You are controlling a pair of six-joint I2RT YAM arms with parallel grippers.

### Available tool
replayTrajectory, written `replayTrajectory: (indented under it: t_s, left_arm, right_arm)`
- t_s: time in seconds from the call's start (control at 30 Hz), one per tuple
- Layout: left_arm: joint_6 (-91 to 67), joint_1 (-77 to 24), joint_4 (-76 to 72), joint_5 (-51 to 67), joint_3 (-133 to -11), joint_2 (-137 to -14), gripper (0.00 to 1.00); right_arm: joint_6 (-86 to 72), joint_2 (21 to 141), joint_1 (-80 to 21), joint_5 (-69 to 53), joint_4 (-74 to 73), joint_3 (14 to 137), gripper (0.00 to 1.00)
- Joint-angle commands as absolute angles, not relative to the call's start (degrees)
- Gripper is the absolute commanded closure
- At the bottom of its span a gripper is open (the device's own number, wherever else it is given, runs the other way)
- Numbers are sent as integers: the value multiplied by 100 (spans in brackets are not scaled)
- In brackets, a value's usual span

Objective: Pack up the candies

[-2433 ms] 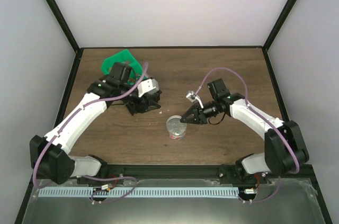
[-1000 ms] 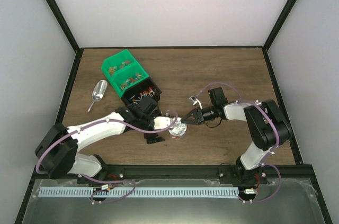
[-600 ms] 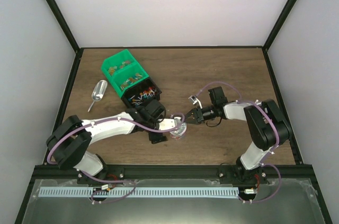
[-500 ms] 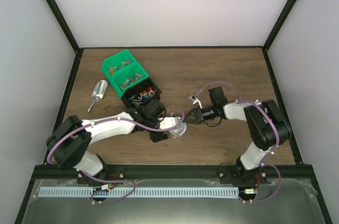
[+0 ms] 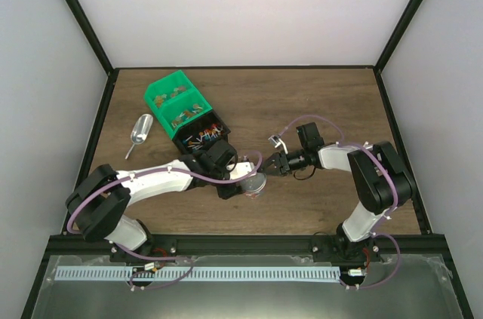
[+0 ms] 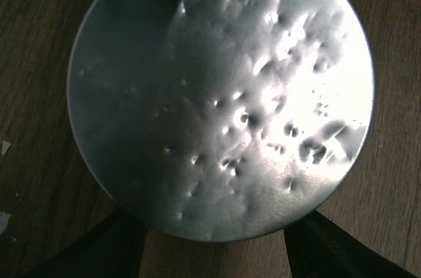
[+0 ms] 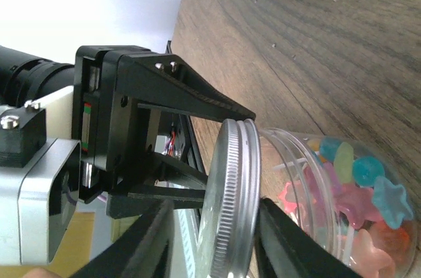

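Note:
The silver lid [image 7: 229,215] sits at a slant off the jar's rim [image 7: 308,189] on my right gripper's side. I should open my right gripper and lay the lid down flat.
A clear jar [image 7: 309,179] stands on the table with star-shaped pink, blue and yellow candies [image 7: 358,173] inside. A ribbed silver lid [image 7: 230,199] sits on its mouth; from above the lid [image 5: 256,184] hides most of the jar. My left gripper [image 5: 247,181] reaches in from the left, its black fingers [image 7: 191,94] pressed against the lid's rim on two sides. In the left wrist view the lid [image 6: 223,94] fills the frame above the left gripper [image 6: 210,242]. My right gripper [image 7: 217,235] straddles the lid's edge, open, with a gap at one finger. More candies [image 5: 204,136] fill a black bin.
Two green bins [image 5: 175,100] with brown-orange pieces stand at the back left, joined to the black bin [image 5: 190,143]. A metal scoop [image 5: 140,132] lies left of them. Small white scraps [image 6: 5,148] lie on the wood beside the jar.
The left arm came down to the jar and set its jaws at the lid. The right gripper, shut on the lid a second ago, has opened its jaws.

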State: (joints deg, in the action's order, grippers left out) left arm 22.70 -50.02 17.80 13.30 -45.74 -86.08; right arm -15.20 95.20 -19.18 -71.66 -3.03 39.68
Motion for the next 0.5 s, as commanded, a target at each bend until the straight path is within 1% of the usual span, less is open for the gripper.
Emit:
replayTrajectory:
  t_s: [0.0, 0.07, 0.17, 0.3, 0.37, 0.47]
  left_arm:
    - [2165, -5036, 1594, 1469, -4534, -8568, 41]
    - [2163, -5036, 1598, 1484, -4524, -8561, 42]
    - [2172, -5034, 1603, 1525, -4531, -8565, 43]
    - [2162, -5030, 1608, 1581, -4537, -8582, 43]
    - [2168, -5033, 1608, 1581, -4538, -8590, 43]
    - [2159, -5034, 1608, 1583, -4546, -8604, 43]
  right_arm:
    - [-1412, 9436, -1858, -7044, -449, 4196, 62]
    - [-1384, 9344, -1849, -7006, -500, 4214, 57]
    - [-1294, 9239, -1840, -6903, -619, 4273, 46]
    - [-1224, 9166, -1795, -6726, -755, 4325, 37]
    - [-1180, 9127, -1756, -6661, -835, 4368, 33]
    - [-1039, 9067, -1712, -6483, -984, 4438, 32]
